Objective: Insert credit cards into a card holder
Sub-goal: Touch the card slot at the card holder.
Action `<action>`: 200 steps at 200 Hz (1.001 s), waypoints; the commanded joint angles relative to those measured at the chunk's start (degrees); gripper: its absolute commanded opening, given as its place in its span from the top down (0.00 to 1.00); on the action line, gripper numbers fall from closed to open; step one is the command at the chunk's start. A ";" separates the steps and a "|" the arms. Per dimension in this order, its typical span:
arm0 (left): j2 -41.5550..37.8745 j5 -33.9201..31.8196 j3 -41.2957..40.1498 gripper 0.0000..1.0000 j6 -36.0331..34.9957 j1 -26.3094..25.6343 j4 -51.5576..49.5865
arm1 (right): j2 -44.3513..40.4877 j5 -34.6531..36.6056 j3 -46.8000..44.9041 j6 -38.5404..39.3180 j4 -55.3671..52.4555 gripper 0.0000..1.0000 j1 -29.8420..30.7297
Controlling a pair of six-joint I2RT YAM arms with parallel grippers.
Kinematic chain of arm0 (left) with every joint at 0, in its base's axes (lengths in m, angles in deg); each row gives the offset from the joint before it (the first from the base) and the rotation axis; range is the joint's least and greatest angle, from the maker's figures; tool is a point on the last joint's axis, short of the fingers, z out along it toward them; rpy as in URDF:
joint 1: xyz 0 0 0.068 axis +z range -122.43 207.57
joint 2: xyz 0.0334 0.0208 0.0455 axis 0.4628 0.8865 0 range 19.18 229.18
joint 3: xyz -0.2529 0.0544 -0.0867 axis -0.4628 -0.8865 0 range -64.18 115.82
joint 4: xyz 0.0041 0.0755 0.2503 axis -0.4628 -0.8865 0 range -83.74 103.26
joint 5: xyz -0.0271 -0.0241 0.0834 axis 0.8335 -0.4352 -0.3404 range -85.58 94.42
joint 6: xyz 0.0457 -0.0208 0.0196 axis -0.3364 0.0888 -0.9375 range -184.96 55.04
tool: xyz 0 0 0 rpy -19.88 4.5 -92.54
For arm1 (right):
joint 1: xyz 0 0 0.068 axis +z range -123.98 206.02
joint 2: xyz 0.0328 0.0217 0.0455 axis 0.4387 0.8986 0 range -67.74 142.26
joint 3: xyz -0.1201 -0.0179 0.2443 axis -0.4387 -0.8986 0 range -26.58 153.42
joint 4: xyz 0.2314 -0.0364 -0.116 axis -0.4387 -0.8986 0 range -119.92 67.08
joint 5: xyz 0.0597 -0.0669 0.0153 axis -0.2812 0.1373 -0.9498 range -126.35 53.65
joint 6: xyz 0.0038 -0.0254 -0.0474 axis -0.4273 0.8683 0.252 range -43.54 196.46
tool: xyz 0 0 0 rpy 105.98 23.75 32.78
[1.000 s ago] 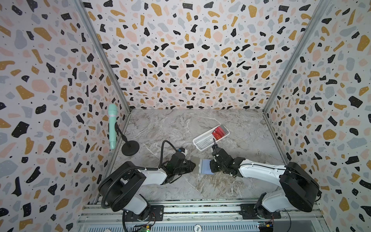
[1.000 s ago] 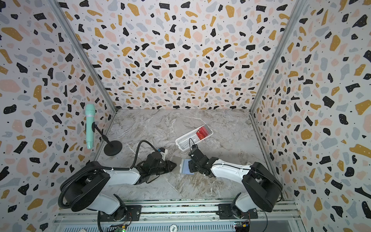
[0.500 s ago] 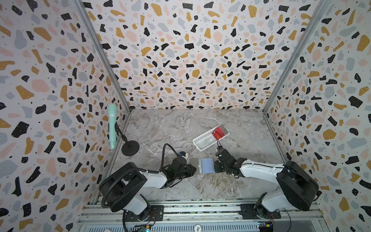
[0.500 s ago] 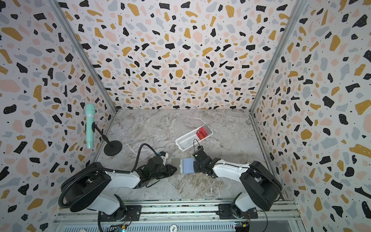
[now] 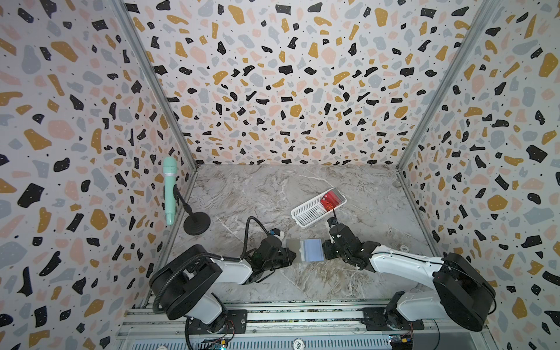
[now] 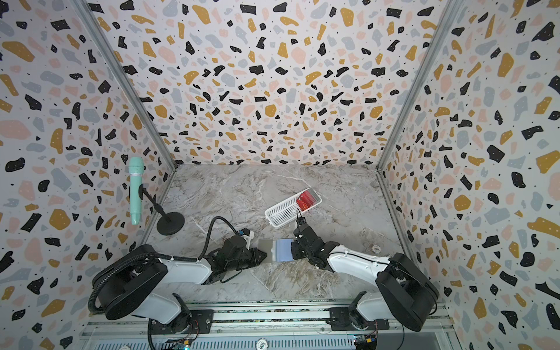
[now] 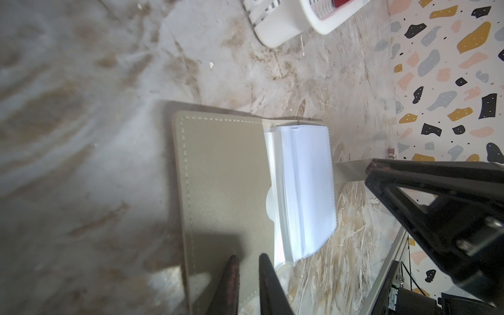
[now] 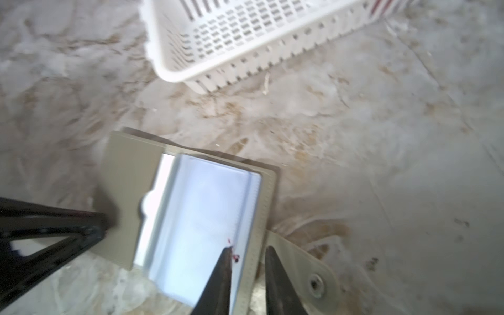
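The white basket (image 5: 310,214) angles away behind the open card holder, so the robot's right gripper should first pull the basket's card end (image 5: 338,197) closer and then take a card.
The card holder (image 5: 304,250) lies open on the table in both top views (image 6: 275,250), grey flap on the left, light blue sleeves on the right. My left gripper (image 7: 248,257) points down at the grey flap (image 7: 226,177), jaws a narrow gap apart and nothing between them. My right gripper (image 8: 249,247) straddles the holder's right edge. One fingertip (image 8: 227,249) is over the blue sleeve (image 8: 207,207), the other over the snap tab (image 8: 308,272). Its jaws are also slightly apart. The red credit cards (image 5: 330,201) stand in the white basket (image 5: 309,212).
The basket sits just behind the holder, slanting toward the back right. A mint-green microphone (image 5: 169,191) on a black round stand (image 5: 197,223) is by the left wall. Patterned walls enclose the left, back and right sides.
The card holder has been spread open. My right gripper moved right, off the blue inside to the holder's right edge. My left gripper stayed at the left flap.
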 commanded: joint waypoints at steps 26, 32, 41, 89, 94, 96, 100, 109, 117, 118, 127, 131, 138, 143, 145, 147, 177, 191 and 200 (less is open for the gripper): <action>-0.17 -0.01 1.68 0.83 -1.31 -0.18 -0.55 | 5.35 -0.59 3.97 2.10 1.50 0.75 2.94; -0.16 -0.01 1.69 0.83 -1.34 -0.17 -0.58 | 6.34 -0.29 4.48 2.11 1.08 0.75 3.34; -0.17 0.02 1.56 0.83 -1.36 -0.18 -0.60 | 8.03 0.50 5.19 2.16 0.21 0.75 3.96; -0.52 0.26 1.16 0.84 -0.84 -0.17 0.20 | 13.47 5.52 6.23 2.10 -4.25 0.75 5.44; -0.52 0.26 1.07 0.84 -0.75 -0.18 0.24 | 13.80 6.52 6.42 2.11 -4.83 0.75 5.60; -0.46 0.26 1.07 0.84 -0.79 -0.18 0.29 | 13.83 6.84 6.43 2.18 -5.09 0.75 5.61; -0.43 0.30 0.99 0.84 -0.73 -0.18 0.43 | 13.88 7.55 6.48 2.18 -5.50 0.75 5.74; -0.25 0.32 0.73 0.85 -0.46 -0.18 0.93 | 13.74 8.52 6.52 2.19 -6.10 0.75 5.78; -0.02 0.44 0.55 0.85 -0.37 -0.18 1.16 | 13.45 8.78 6.44 2.37 -6.12 0.76 5.79; -0.05 0.44 0.50 0.85 -0.32 -0.18 1.17 | 13.38 8.77 6.43 2.33 -6.07 0.76 5.79; -0.01 0.29 0.46 0.86 -0.28 -0.18 1.31 | 12.78 8.61 6.35 2.67 -5.68 0.76 5.76; -0.12 0.27 0.37 0.86 -0.25 -0.18 1.42 | 12.48 8.43 6.41 2.76 -5.50 0.76 5.79; -0.23 0.11 0.45 0.86 -0.27 -0.08 1.44 | 11.62 8.13 6.35 2.98 -5.04 0.76 5.87; -0.33 0.04 0.69 0.86 -0.33 -0.04 1.44 | 10.87 7.79 6.20 3.02 -4.44 0.76 5.90; -0.30 0.01 0.78 0.86 -0.35 -0.08 1.38 | 10.51 7.66 6.11 3.07 -4.16 0.76 5.91; -0.40 0.00 0.91 0.86 -0.42 -0.11 1.36 | 10.20 7.48 6.02 3.08 -3.89 0.76 5.91; -1.04 -0.04 3.74 0.80 -1.68 -0.15 0.50 | 3.85 5.67 4.83 3.71 -0.69 0.76 5.39; -1.85 -0.67 5.63 0.78 -2.61 -0.11 -0.65 | 1.04 4.28 4.46 4.55 0.03 0.76 3.74; -2.49 -1.37 6.80 0.77 -3.19 -0.09 -1.70 | -0.60 2.83 4.20 5.20 0.38 0.76 2.02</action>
